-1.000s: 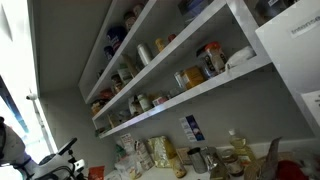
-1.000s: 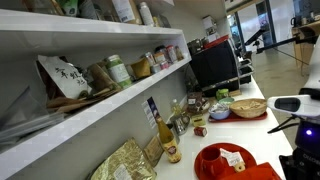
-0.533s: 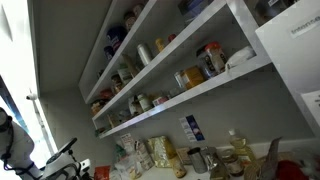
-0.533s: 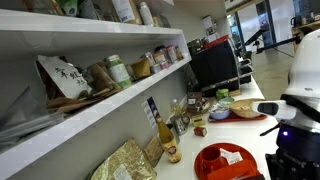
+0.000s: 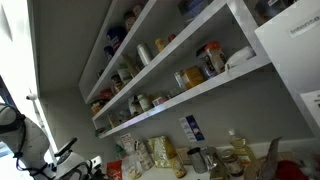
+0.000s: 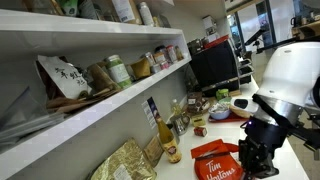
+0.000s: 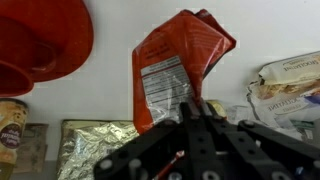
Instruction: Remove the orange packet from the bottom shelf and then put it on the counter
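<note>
I should go on lowering my gripper, because the orange packet (image 7: 170, 75) hangs over clear counter (image 7: 114, 70) beside the red bowl. I should let go once the packet touches the counter.
The orange packet (image 6: 213, 160) hangs low over the counter (image 6: 228, 130), its written side toward the exterior camera. In the wrist view the orange packet (image 7: 175, 60) shows a white label. My gripper (image 7: 193, 103) is shut on the packet's lower edge. In an exterior view the gripper (image 6: 247, 158) is just right of the packet, under the white arm. The bottom shelf (image 6: 130, 100) runs above and to the left, well apart from the gripper. It also shows in an exterior view (image 5: 190, 95), with the arm at the far left edge.
A red bowl (image 7: 40, 40) sits close beside the packet. A foil packet (image 6: 125, 160) leans at the wall. Bottles and jars (image 6: 170, 125) stand at the back of the counter. A dark machine (image 6: 212, 62) stands further along. Jars and packets (image 6: 118, 70) fill the bottom shelf.
The arm has swung in from the right edge to over the counter. The orange packet now covers the spot where a red plate showed.
</note>
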### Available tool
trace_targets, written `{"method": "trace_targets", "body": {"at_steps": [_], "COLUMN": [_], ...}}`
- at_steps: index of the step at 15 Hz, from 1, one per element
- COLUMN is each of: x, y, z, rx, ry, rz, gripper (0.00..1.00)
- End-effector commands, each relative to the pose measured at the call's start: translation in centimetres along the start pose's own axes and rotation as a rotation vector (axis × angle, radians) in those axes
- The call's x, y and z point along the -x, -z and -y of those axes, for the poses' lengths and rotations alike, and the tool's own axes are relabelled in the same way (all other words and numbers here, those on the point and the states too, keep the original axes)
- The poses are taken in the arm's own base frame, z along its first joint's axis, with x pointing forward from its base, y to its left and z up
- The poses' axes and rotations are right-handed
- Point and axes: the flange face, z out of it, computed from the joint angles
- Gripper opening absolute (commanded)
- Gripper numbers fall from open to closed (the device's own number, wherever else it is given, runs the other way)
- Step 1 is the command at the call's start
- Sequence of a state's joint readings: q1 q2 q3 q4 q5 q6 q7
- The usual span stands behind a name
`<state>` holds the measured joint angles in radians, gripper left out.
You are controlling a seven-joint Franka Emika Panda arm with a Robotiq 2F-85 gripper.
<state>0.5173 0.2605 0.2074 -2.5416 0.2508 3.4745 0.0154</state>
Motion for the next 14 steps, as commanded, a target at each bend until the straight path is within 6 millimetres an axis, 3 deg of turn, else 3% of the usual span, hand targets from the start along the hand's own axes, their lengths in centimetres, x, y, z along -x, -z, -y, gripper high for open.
{"method": "trace_targets", "body": {"at_steps": [1,14], "x": [0.6,4.5], "y": [-1.2,-3.9], "z": [-1.1,-1.3], "rx": [-0.017,-0.078], "ry": [0.017,0.114], "rz": [-0.067,-0.112], "gripper": [0.01,0.01]}}
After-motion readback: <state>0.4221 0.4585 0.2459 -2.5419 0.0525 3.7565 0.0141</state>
